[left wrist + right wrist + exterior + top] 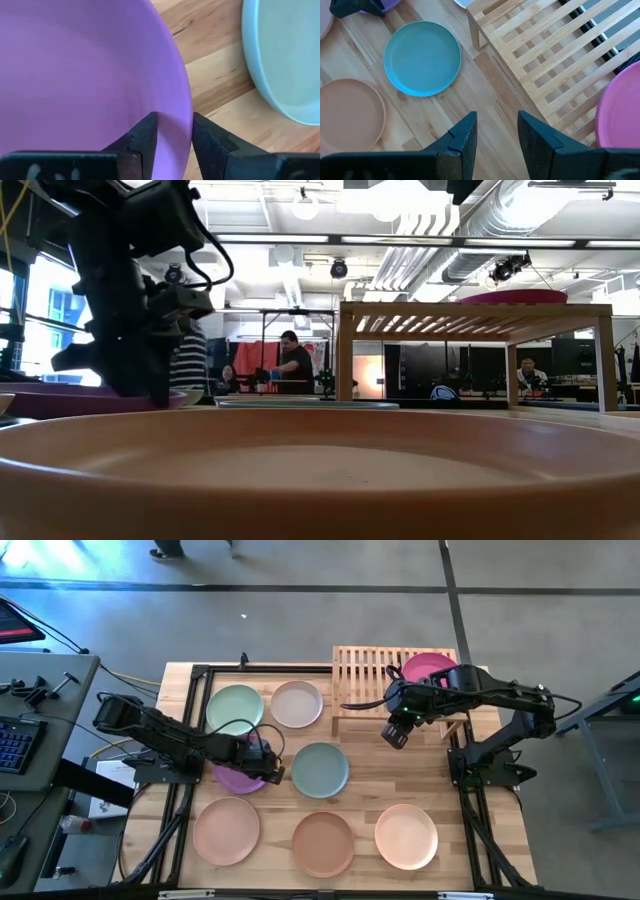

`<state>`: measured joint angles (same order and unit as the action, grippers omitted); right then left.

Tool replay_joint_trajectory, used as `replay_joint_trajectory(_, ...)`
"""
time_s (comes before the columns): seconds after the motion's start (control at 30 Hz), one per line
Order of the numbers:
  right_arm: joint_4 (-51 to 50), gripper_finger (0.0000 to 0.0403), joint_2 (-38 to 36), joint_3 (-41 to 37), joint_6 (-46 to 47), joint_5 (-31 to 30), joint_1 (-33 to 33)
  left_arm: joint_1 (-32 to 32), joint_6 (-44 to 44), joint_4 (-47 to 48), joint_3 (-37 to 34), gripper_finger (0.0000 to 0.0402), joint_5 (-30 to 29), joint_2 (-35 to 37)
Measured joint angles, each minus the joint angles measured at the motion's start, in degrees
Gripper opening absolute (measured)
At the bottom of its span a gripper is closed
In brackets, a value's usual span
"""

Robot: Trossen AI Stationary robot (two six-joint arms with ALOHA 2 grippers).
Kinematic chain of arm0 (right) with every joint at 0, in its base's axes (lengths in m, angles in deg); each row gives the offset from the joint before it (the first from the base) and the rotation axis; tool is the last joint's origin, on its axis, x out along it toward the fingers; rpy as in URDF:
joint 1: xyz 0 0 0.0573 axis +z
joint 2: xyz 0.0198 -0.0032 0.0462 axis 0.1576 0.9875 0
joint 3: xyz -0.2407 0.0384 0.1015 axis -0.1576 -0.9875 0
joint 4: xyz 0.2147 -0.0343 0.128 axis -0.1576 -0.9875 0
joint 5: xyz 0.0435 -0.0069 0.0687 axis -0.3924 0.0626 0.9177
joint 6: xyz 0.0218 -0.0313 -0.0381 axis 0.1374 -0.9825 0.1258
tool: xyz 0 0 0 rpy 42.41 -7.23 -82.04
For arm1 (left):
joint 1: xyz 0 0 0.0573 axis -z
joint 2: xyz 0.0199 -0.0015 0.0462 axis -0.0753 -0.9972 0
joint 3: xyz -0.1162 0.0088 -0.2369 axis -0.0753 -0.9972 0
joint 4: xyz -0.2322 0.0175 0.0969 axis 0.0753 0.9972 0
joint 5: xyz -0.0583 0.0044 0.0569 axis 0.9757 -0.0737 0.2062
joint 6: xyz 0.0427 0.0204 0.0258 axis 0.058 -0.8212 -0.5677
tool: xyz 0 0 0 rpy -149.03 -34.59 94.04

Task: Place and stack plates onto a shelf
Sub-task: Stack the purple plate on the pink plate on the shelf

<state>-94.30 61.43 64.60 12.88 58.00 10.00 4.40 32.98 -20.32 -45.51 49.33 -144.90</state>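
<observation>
My gripper will stack the plates. The magenta plate [426, 664] lies open and face up, so the purple plate [233, 781] will nest over it and almost hide it.
The purple plate [234, 780] lies flat on the table at the left. My left gripper [175, 145] points steeply down at the plate's right rim [186, 107], open, one finger over the inside of the rim and one outside it. Whether they touch it does not show. A magenta plate [428, 667] lies on the slatted shelf [370, 670] at the far right. My right gripper [497, 135] hangs open and empty, high above the table by the shelf's near edge.
More plates lie flat on the table: mint green [235, 708], pale pink [297, 703], grey-teal [320, 769] just right of my left gripper, peach [227, 830], terracotta [323, 843] and cream [406, 836]. The shelf's left half [545, 50] is bare slats.
</observation>
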Motion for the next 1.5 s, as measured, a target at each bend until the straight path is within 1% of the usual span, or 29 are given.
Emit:
replay_joint_trajectory(0.13,0.0,0.0119,0.0,0.0,0.0,-0.02,0.0,0.59,-0.04,0.0,0.02,0.0087,-0.27,0.03)
replay_joint_trajectory(0.47,0.0,0.0119,0.0,0.0,0.0,-0.02,0.0,2.58,-0.69,-0.02,0.17,0.0024,-0.91,0.15)
replay_joint_trajectory(0.67,0.0,0.0119,0.0,0.0,0.0,-0.95,0.0,4.39,-0.17,-0.39,0.35,0.0012,-0.48,0.12)
replay_joint_trajectory(0.8,0.0,0.0119,0.0,0.0,0.0,-1.52,-0.02,5.68,-1.75,2.39,3.01,0.001,0.41,-0.15)
replay_joint_trajectory(0.93,0.0,0.0119,0.0,0.0,0.01,-1.52,-0.02,6.39,-4.55,7.09,7.45,0.0008,0.4,-0.13)
replay_joint_trajectory(1.03,0.0,0.0119,0.0,0.0,0.0,-1.51,-0.02,7.0,-6.77,11.65,10.22,0.0008,0.07,-0.15)
replay_joint_trajectory(1.3,0.15,0.0119,0.0,0.0,0.0,-1.52,-0.02,8.87,-12.96,17.59,17.31,0.0008,-0.37,-0.09)
replay_joint_trajectory(1.5,1.9,0.0119,0.0,0.0,0.0,-1.52,-0.02,10.14,-18.38,24.46,22.8,0.0007,-0.45,-0.09)
